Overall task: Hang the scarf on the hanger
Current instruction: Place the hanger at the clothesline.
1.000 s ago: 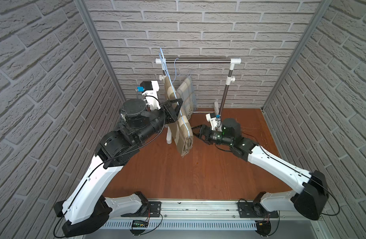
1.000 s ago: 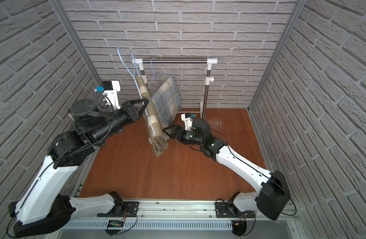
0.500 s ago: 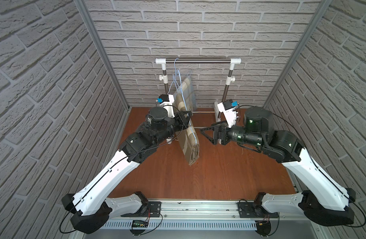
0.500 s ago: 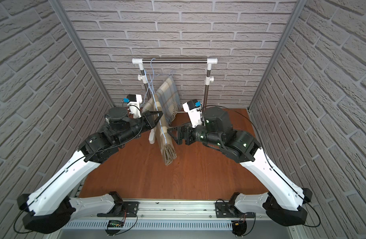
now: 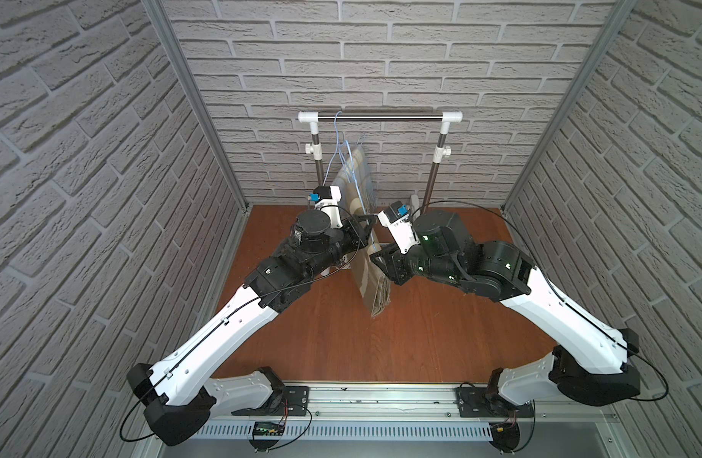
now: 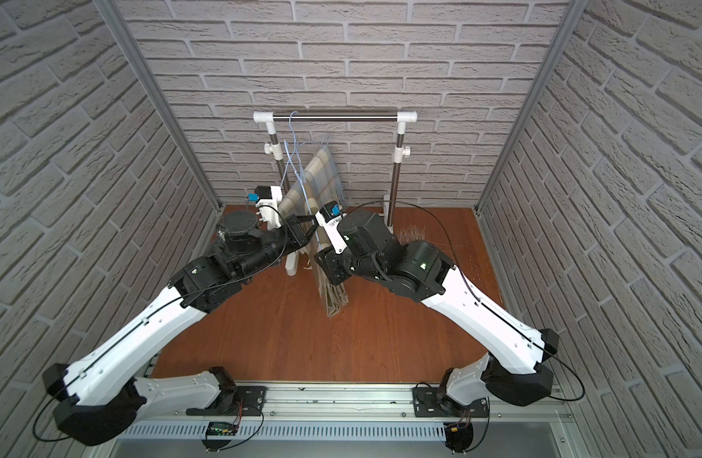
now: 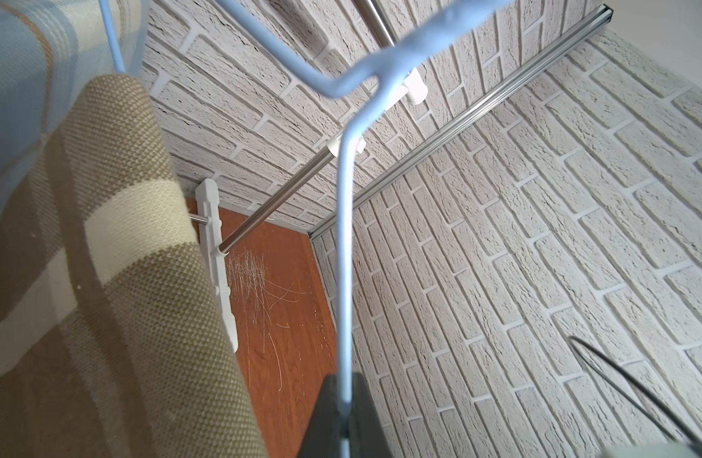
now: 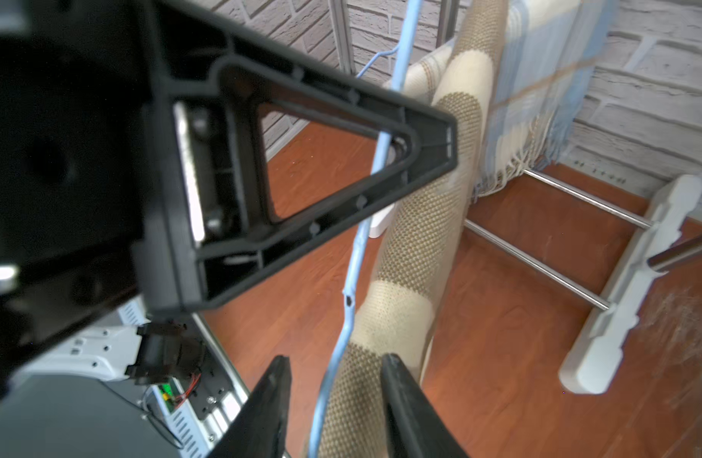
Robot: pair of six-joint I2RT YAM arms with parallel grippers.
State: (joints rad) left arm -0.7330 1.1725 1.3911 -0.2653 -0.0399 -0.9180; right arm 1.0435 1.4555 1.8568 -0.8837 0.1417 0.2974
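Observation:
The hanger in my left gripper is close to the other scarf (image 5: pixel 349 146), so next my right gripper grabs the wire and brings the hanger to the free part of the rail (image 5: pixel 418 117).
The scarf (image 5: pixel 375 277) (image 6: pixel 331 293), brown, beige and cream plaid, is draped over a light blue wire hanger (image 5: pixel 343 158) (image 6: pixel 292 158) and hangs down in a long fold. The hanger's hook sits free in front of and below the rack's chrome rail (image 5: pixel 371 116). My left gripper (image 7: pixel 343 400) (image 5: pixel 371 220) is shut on the hanger's wire (image 7: pixel 343 238), beside the scarf (image 7: pixel 123 277). My right gripper (image 8: pixel 335 372) (image 5: pixel 375 257) straddles the wire (image 8: pixel 353 277) and the scarf (image 8: pixel 417 238). Its jaws are narrow but open, one finger against the fabric, the other clear of the wire.
The rack's right post (image 5: pixel 434 178), its white feet (image 8: pixel 619 285) and its low cross bars stand at the back. Loose pale threads (image 6: pixel 413 234) lie on the wooden floor at the back right. Brick walls close in on three sides.
My left arm has carried the hanger and scarf rightward under the rail. My right arm has risen and come in to the scarf, its jaws narrowing around wire and fabric.

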